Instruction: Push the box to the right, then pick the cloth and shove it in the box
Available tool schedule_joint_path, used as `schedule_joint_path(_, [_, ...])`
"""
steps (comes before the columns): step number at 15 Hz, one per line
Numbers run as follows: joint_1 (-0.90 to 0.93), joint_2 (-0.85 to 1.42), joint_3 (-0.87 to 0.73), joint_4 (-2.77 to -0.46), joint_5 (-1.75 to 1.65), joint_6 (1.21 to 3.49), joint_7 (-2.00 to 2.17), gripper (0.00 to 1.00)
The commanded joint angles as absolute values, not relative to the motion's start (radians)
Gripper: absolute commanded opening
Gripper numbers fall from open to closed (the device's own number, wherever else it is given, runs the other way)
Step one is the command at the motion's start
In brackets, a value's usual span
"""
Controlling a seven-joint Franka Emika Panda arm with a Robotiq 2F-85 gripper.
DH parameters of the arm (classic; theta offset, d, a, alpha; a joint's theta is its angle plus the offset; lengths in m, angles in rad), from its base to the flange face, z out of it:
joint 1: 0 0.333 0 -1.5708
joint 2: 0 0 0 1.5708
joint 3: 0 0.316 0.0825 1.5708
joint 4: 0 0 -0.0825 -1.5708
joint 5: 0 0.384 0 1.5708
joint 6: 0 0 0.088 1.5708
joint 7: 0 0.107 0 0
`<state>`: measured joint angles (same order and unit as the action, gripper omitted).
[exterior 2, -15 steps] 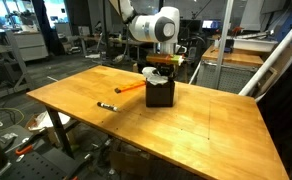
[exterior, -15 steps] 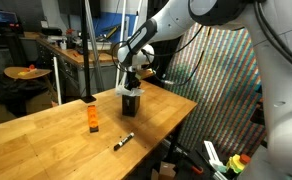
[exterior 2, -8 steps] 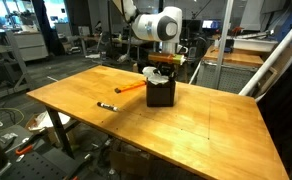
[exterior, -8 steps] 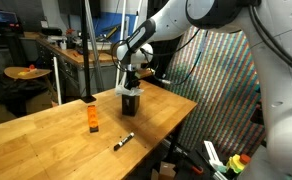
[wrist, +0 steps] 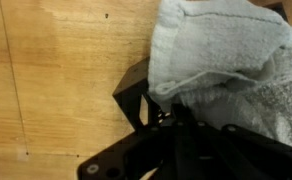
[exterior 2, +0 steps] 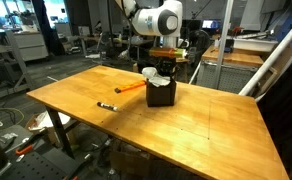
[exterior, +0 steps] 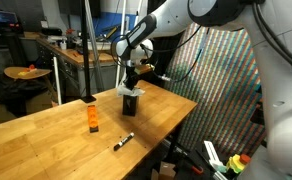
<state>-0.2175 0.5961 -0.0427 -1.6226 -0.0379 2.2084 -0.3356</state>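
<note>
One end of the cloth hangs out beyond the box's rim (exterior 2: 150,79), and next my shut gripper will rise clear and move off to my left, leaving that loose end (exterior 2: 139,77) draped over the rim.
A black box (exterior: 132,102) stands on the wooden table (exterior: 46,140), near its far edge; it also shows in an exterior view (exterior 2: 161,95). A pale grey cloth (exterior 2: 150,72) lies bunched in the box's open top and spills over one side. In the wrist view the cloth (wrist: 216,50) covers most of the box (wrist: 131,100). My gripper (exterior: 132,76) hangs just above the box and cloth in both exterior views (exterior 2: 165,68). In the wrist view its dark fingers (wrist: 171,118) look closed together with nothing between them.
An orange block (exterior: 93,119) and a black marker (exterior: 123,141) lie on the table in front of the box. The marker (exterior 2: 107,106) and an orange-handled tool (exterior 2: 131,87) show beside the box. The table edge is close behind the box.
My gripper has risen a little from the box's top. The cloth stays in the top of the box, and the box has barely moved.
</note>
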Motion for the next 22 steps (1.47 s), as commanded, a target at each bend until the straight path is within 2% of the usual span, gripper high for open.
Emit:
schedule_joint_path(1, [-0.187,0.546,-0.049,-1.634,-0.085,2.219,-0.344,0.0])
schedule_joint_path(12, [-0.055,0.484,-0.012,-1.623,-0.255,2.278,-0.386,0.0])
schedule_joint_path(22, [-0.074,0.48,0.01,-1.699,-0.223,2.286,-0.461,0.0])
